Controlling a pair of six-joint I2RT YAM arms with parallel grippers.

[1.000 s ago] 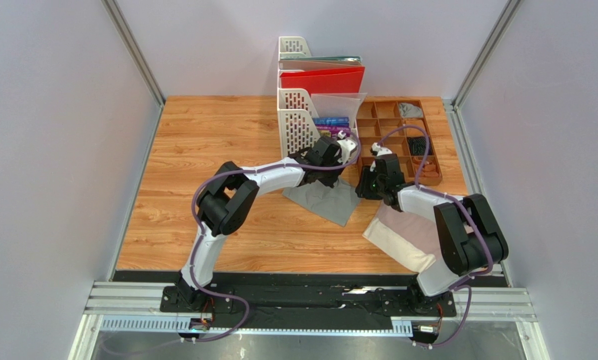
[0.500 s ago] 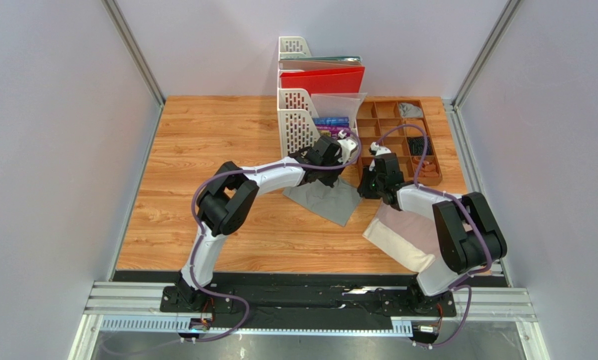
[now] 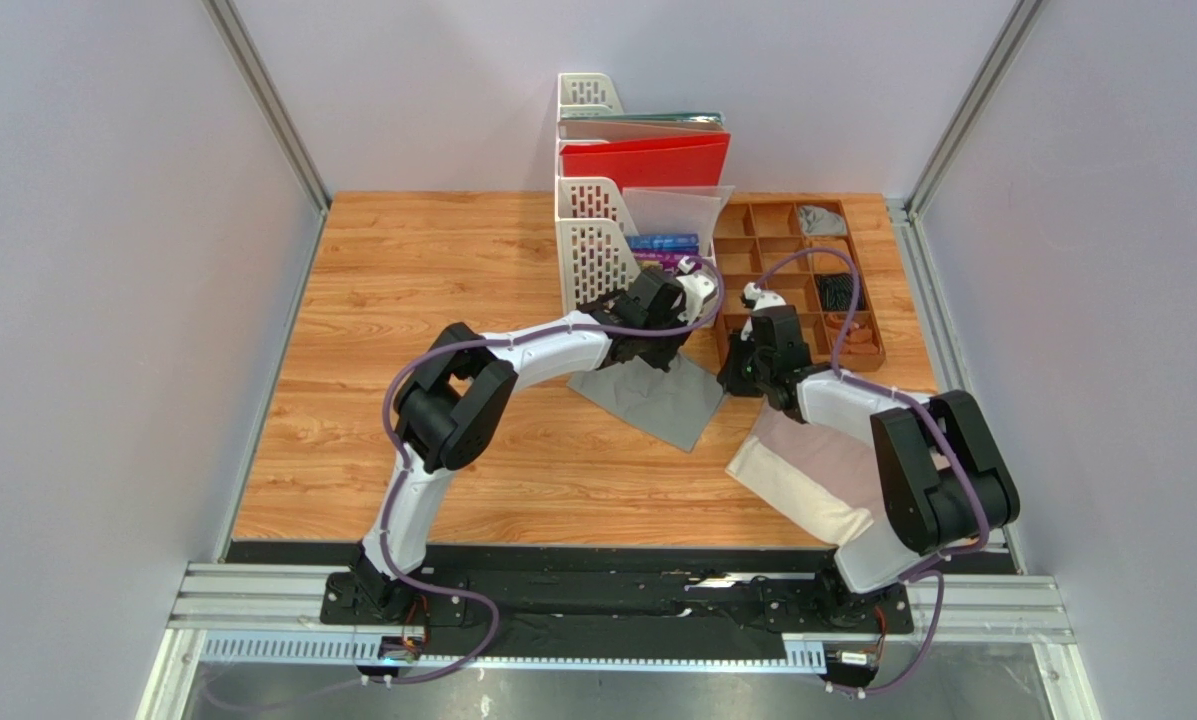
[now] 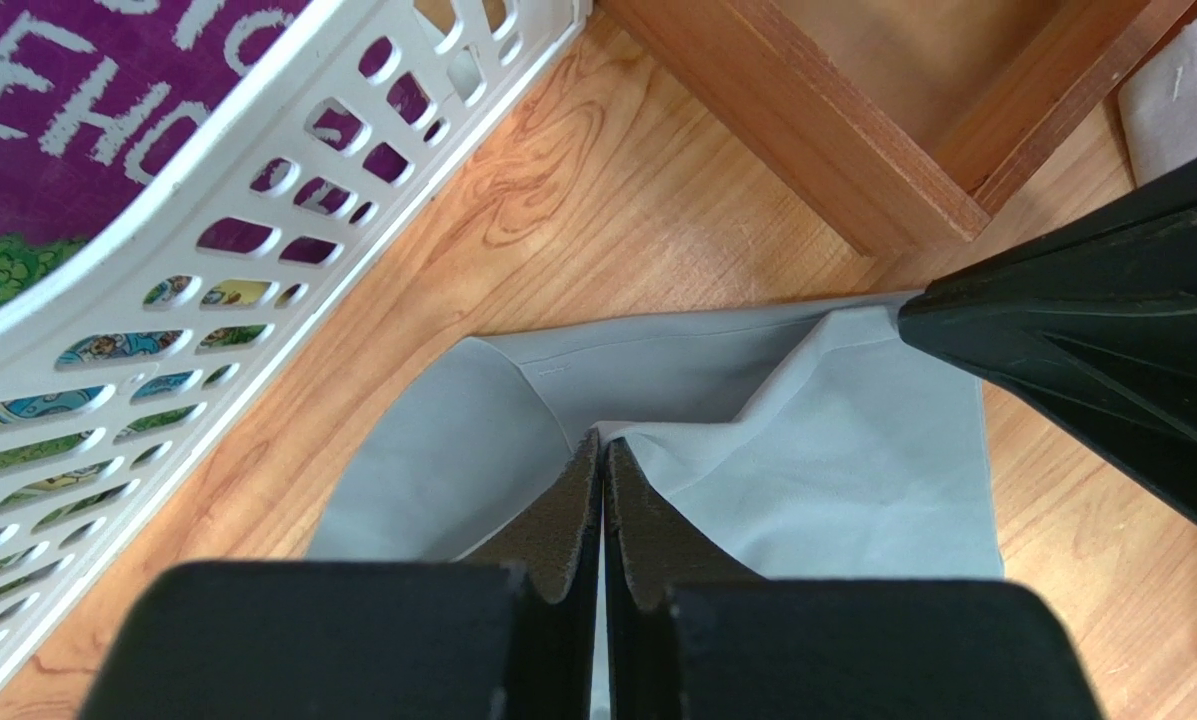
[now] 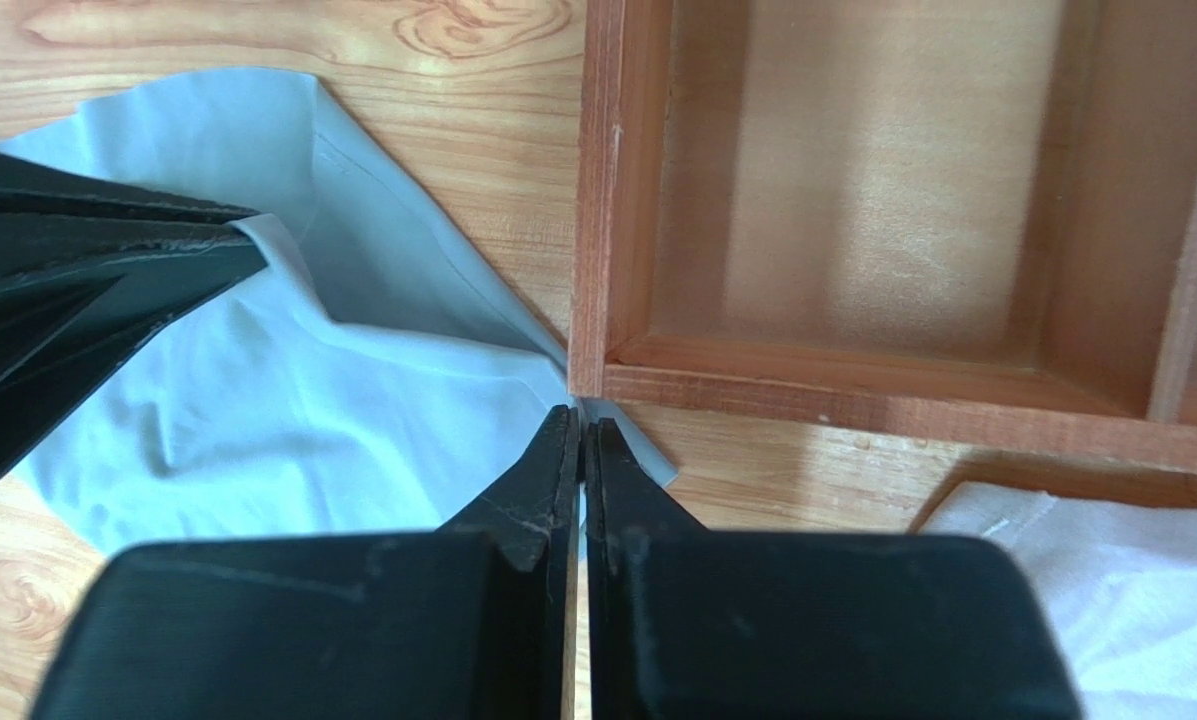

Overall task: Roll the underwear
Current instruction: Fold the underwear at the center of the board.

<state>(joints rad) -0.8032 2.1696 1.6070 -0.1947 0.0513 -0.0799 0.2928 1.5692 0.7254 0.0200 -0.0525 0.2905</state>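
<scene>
Next, I take the underwear's opposite end with my left gripper and pull it clear before rolling further, because the grey underwear's edge meets the wooden tray's corner.
The grey underwear lies flat in the middle of the table, its far edge by the file rack and the wooden tray. My left gripper is shut on a pinch of its far edge, seen in the left wrist view with the grey cloth tented up. My right gripper is shut on the grey cloth's right corner next to the tray's corner; it shows in the right wrist view. The pinkish-beige underwear lies under my right arm.
A white perforated file rack with books and a red folder stands behind the cloth. A wooden compartment tray sits to its right, its corner touching the grey cloth. Bare wooden table lies to the left.
My left gripper has risen slightly, and my right gripper has shut on the grey cloth's right corner. The cloth's far edge has barely shifted.
</scene>
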